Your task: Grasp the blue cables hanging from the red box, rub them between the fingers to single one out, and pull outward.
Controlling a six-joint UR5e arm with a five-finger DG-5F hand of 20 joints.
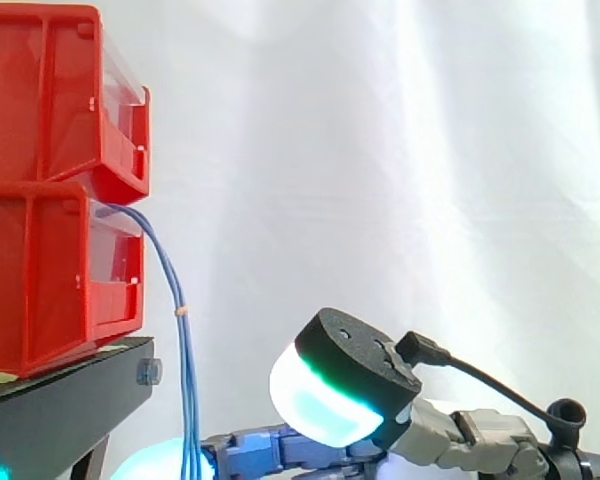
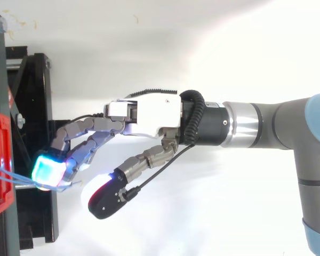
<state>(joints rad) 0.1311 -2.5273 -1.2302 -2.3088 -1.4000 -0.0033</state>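
I expect the blue cables (image 1: 188, 370) to curve up in an arch when I lift them, because they come out of the lower red bin in a rounded bend (image 1: 146, 224).
Several thin blue cables (image 1: 183, 340) hang from the front of the lower red bin (image 1: 40, 280) and drop past the stand's edge, bound by a small pale tie (image 1: 181, 311). My hand (image 2: 149, 114) reaches in from the right, its fingers stretched toward the bin. The cyan-glowing fingertips (image 2: 48, 170) lie against the cables (image 2: 5, 178) just off the bin's front (image 2: 0, 160). The thumb (image 1: 360, 370) stands well apart from the fingers, its pad glowing white and green. The hand is open, with nothing pinched. The cables' lower ends run out of the side view.
A second red bin (image 1: 50, 90) is stacked on the lower one. Both rest on a black stand (image 1: 70, 400) at the left, with its frame (image 2: 32, 106) beneath the fingertips. A white curtain hangs behind.
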